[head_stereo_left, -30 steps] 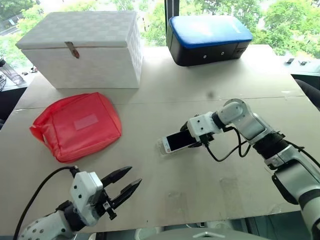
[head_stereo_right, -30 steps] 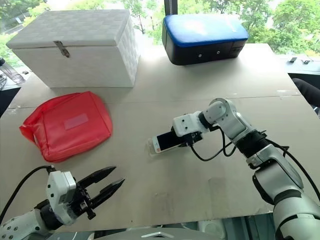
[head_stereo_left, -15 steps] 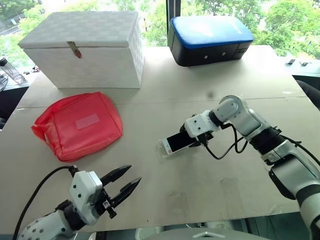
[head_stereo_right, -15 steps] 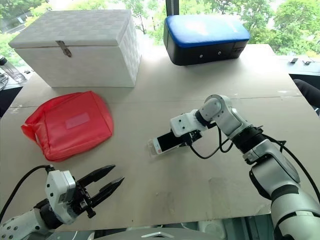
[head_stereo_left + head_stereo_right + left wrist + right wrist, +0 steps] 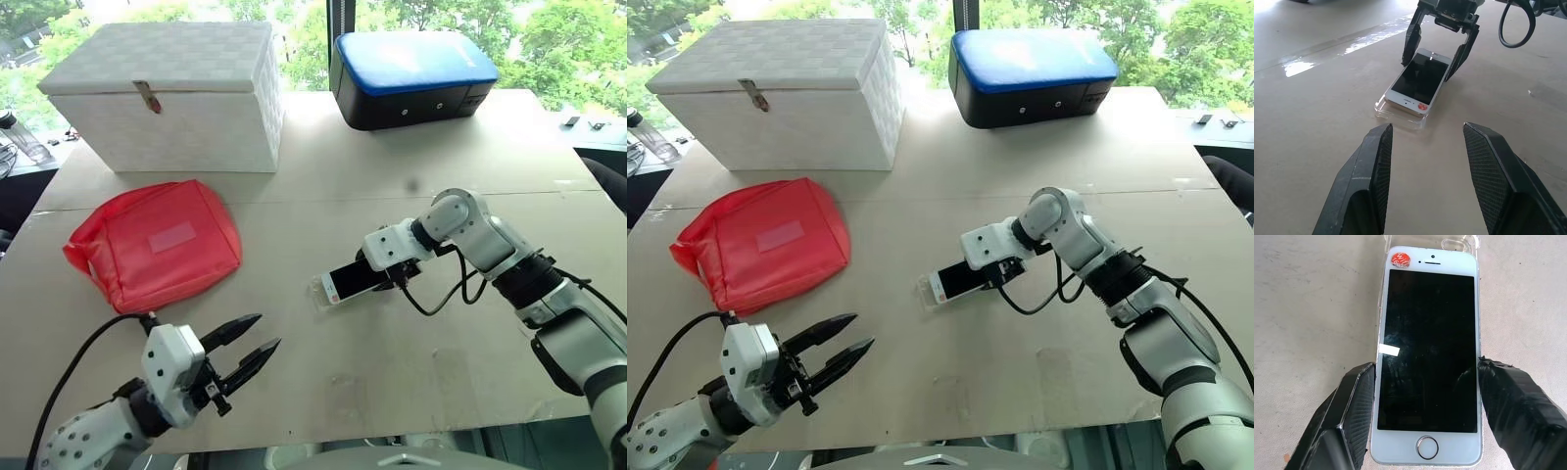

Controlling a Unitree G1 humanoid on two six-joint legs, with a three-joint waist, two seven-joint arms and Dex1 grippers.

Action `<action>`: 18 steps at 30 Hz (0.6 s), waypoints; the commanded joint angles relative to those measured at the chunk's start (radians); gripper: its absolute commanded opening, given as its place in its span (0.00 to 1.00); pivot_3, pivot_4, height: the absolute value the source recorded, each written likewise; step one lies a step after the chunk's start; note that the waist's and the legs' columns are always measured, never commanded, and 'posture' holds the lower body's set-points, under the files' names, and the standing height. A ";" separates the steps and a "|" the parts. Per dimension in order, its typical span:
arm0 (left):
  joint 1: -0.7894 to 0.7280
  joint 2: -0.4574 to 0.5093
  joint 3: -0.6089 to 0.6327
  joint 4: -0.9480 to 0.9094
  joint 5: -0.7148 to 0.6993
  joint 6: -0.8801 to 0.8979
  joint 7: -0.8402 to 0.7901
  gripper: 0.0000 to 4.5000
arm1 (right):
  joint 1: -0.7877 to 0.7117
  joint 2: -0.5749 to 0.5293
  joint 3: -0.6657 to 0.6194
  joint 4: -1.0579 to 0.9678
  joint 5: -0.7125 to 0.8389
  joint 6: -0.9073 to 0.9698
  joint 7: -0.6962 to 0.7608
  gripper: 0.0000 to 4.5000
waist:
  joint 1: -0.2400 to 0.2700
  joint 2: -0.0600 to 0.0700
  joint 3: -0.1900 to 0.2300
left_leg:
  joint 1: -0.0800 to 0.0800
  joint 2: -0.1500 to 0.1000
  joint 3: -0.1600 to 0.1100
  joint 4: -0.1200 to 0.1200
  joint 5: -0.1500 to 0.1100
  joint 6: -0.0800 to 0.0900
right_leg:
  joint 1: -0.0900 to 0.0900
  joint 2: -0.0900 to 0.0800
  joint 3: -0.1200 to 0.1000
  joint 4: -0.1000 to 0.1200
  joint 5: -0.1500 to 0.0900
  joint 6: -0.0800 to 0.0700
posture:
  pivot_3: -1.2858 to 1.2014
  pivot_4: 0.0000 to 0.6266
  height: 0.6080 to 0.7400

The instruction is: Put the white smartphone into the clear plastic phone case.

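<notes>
My right gripper is holding the phone's sides while the clear case's empty end (image 5: pixel 318 294) sticks out past the phone's sticker end, so it should let go of the phone and push its home button end (image 5: pixel 1427 453) with closed fingers.
The white smartphone (image 5: pixel 350 282) lies screen up at the table's middle, a red sticker at its far corner. It rests on the clear plastic phone case (image 5: pixel 1400 120), whose glinting rim (image 5: pixel 1459 242) sticks out past the phone's sticker end. My right gripper (image 5: pixel 376 277) reaches down from the right. Its two fingers (image 5: pixel 1359 396) press the phone's long sides near the home button, shut on it. My left gripper (image 5: pixel 266 331) hovers open and empty near the table's front left, pointing toward the phone (image 5: pixel 1420 78).
A red pouch (image 5: pixel 155 243) lies at the left. Behind it stands a white woven box (image 5: pixel 167 93) with a latch. A blue-topped black case (image 5: pixel 411 73) sits at the back right. A black cable (image 5: pixel 436 294) loops under my right wrist.
</notes>
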 commanded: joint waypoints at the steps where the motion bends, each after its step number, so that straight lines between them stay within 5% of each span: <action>1: -0.012 0.011 -0.001 0.002 -0.006 0.000 -0.005 0.52 | 0.012 -0.025 0.052 0.067 -0.069 -0.019 0.023 0.62 | 0.000 0.000 0.000 | 0.000 0.000 0.000 0.000 0.000 0.000 | 0.000 0.000 0.000 0.000 0.000 0.000 | 0.52 0.24 1.00; 18: 0.031 -0.012 0.005 -0.027 0.006 -0.014 0.019 0.52 | -0.080 0.054 0.096 0.253 -0.098 -0.067 0.059 0.62 | -0.002 0.000 -0.006 | 0.005 0.000 0.000 0.000 0.000 0.000 | 0.003 0.001 0.001 0.003 -0.001 -0.004 | 0.52 0.24 1.00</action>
